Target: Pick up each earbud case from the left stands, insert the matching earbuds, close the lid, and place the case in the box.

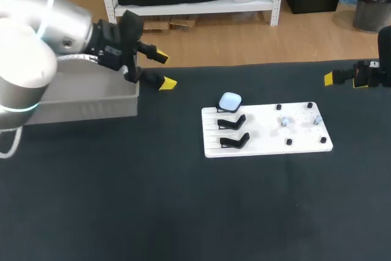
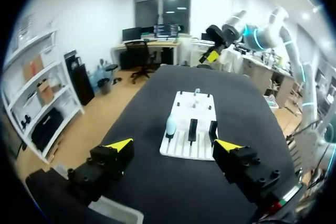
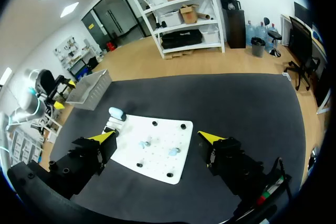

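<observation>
The small pale earbuds (image 1: 285, 121) are lying out on the white board, so I should expect the sockets under the pale blue earbud case's closed lid (image 1: 230, 101) to be empty.
A white board (image 1: 267, 131) lies on the black table, right of centre. A pale blue earbud case (image 1: 230, 101) sits on the rearmost of three black stands; the other two stands (image 1: 233, 131) are bare. Two small pale earbuds (image 1: 285, 121) rest among black pegs on the board's right half. My left gripper (image 1: 164, 69) hovers open near the grey box, well left of the board. In the left wrist view the case (image 2: 171, 125) and board (image 2: 191, 124) lie ahead of the open left gripper (image 2: 174, 145). My right gripper (image 1: 333, 78) hangs open at the far right, and in its own view (image 3: 157, 137) it is above the board (image 3: 157, 161), case (image 3: 116, 113) and earbuds (image 3: 143, 144).
A grey open box (image 1: 91, 99) stands at the table's left rear, under my left arm; it also shows in the right wrist view (image 3: 92, 83). Black tabletop spreads wide in front of the board and to its left.
</observation>
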You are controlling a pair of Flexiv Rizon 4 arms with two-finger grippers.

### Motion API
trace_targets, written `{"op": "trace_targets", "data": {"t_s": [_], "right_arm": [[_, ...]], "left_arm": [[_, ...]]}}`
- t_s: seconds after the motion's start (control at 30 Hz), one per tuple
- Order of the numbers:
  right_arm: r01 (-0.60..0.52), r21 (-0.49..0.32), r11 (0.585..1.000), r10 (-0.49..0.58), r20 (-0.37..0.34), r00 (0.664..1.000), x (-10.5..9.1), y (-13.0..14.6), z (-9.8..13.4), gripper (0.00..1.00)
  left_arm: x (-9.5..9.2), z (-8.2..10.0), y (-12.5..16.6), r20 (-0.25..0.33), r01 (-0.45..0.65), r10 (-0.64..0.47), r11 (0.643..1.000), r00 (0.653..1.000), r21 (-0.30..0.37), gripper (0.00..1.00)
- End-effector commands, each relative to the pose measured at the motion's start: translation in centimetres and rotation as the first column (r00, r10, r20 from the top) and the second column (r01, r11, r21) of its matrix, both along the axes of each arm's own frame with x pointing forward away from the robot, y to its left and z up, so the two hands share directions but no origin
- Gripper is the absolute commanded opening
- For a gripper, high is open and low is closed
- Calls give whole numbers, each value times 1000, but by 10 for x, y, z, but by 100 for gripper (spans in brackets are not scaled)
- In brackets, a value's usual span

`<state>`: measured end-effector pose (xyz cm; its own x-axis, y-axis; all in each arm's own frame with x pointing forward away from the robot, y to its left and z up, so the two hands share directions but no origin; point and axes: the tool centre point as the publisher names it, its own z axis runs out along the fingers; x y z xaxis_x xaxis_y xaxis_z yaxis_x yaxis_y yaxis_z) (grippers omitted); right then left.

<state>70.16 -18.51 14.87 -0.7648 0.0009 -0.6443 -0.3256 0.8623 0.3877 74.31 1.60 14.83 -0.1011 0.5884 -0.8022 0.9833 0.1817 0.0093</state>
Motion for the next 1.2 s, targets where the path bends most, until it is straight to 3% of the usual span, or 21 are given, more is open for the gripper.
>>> {"op": "trace_targets", "data": {"t_s": [0.03,0.27,0.77,0.93,1.2], "right_arm": [[1,-2,1000,-1,0,1000,0,0,0,100],[1,-2,1000,-1,0,1000,0,0,0,100],[1,-2,1000,-1,0,1000,0,0,0,100],[1,-2,1000,-1,0,1000,0,0,0,100],[1,-2,1000,-1,0,1000,0,0,0,100]], "left_arm": [[7,-13,-12,-2,64,-64,998,998,-24,100],[11,-28,-27,28,140,-139,990,990,-35,100],[17,-65,-59,6,238,-238,969,971,-65,100],[20,-76,-64,15,242,-242,966,970,-88,91],[27,-93,-73,0,238,-240,963,971,-127,64]]}}
